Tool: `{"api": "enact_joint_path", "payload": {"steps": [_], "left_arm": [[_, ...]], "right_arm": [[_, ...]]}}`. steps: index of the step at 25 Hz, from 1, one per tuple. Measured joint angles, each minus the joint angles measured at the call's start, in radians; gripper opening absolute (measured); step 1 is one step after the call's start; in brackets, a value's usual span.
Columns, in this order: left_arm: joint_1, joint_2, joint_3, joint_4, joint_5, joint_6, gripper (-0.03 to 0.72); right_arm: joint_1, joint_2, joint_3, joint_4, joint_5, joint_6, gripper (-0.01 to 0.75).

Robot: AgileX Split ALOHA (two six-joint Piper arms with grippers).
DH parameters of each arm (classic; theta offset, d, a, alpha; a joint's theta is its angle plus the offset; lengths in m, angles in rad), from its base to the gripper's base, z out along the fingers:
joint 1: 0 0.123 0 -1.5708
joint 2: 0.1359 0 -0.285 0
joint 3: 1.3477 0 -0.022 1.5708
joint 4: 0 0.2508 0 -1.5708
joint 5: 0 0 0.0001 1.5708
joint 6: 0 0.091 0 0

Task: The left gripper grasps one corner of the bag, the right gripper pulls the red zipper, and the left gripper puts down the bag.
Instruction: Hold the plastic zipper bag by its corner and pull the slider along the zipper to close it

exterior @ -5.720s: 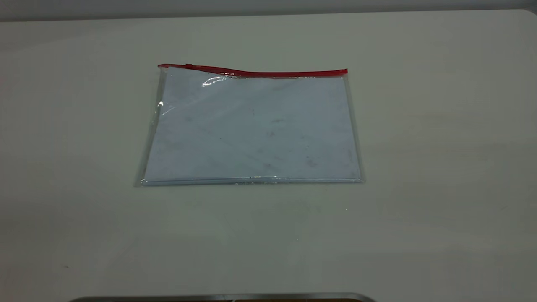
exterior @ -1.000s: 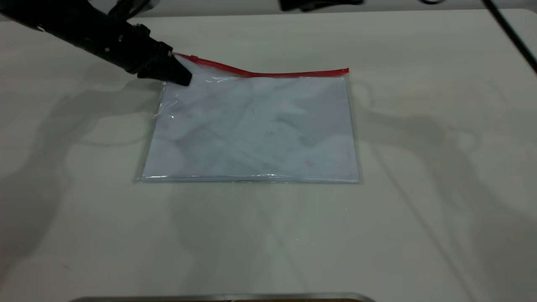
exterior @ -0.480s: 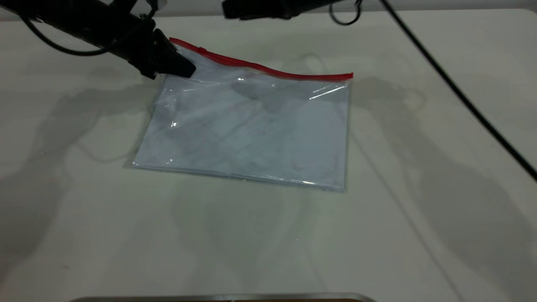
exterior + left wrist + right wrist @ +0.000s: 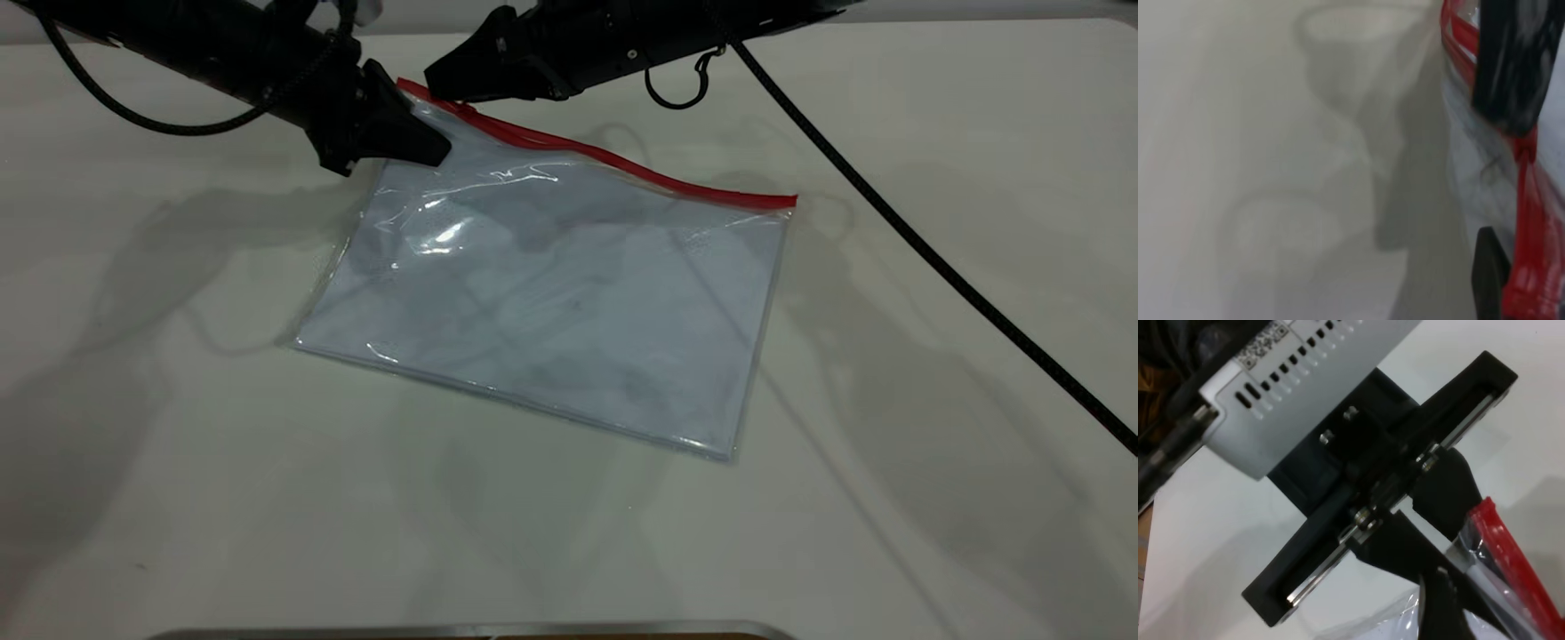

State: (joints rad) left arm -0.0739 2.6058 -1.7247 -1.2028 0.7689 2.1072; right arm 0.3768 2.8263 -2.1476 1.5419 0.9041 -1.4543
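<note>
The red zipper waves down (image 4: pixel 581 148) from the raised corner of the bag (image 4: pixel 555 288), which the left gripper holds, so the zipper will draw straight when the robot pulls the slider along it towards the other end.
The bag (image 4: pixel 551 293), a clear pouch with white sheets inside, lies skewed on the table with its far-left corner raised. The red zipper (image 4: pixel 622 169) runs along its far edge. My left gripper (image 4: pixel 404 142) is shut on that raised corner. The left wrist view shows one of its fingers (image 4: pixel 1488 277) against the red strip (image 4: pixel 1531 227). My right gripper (image 4: pixel 440 87) reaches in from the far side, its tip at the zipper's left end, right beside the left gripper. The right wrist view shows the left gripper (image 4: pixel 1451 533) clamping the corner by the red zipper (image 4: pixel 1511 563).
The right arm's black cable (image 4: pixel 933 258) crosses the table's right side down to the right edge. A small hook loop (image 4: pixel 680 89) hangs under the right arm. A metal edge (image 4: pixel 471 631) lines the near side. The white table (image 4: pixel 178 444) surrounds the bag.
The left gripper has lifted the bag's corner and drawn it rightward, and the bag has turned. The right gripper has come down from the far edge to the zipper's left end.
</note>
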Motion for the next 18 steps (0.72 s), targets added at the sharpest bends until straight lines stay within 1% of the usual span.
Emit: {"api": "enact_joint_path", "payload": {"steps": [12,15,16,18], "left_arm": [[-0.001,0.0,0.0,-0.008,0.001,0.004,0.052],[-0.001,0.0,0.0,-0.008,0.001,0.004,0.052],[-0.001,0.0,0.0,-0.008,0.001,0.004,0.052],[-0.001,0.0,0.0,-0.009,0.002,0.004,0.052]], "right_arm": [[0.001,0.036,-0.002,0.022,-0.058,-0.002,0.472],[0.001,0.036,-0.002,0.021,-0.06,-0.005,0.418],[0.001,0.037,-0.002,0.021,-0.063,-0.009,0.381],[0.001,0.037,-0.002,0.018,-0.067,-0.024,0.281]]}}
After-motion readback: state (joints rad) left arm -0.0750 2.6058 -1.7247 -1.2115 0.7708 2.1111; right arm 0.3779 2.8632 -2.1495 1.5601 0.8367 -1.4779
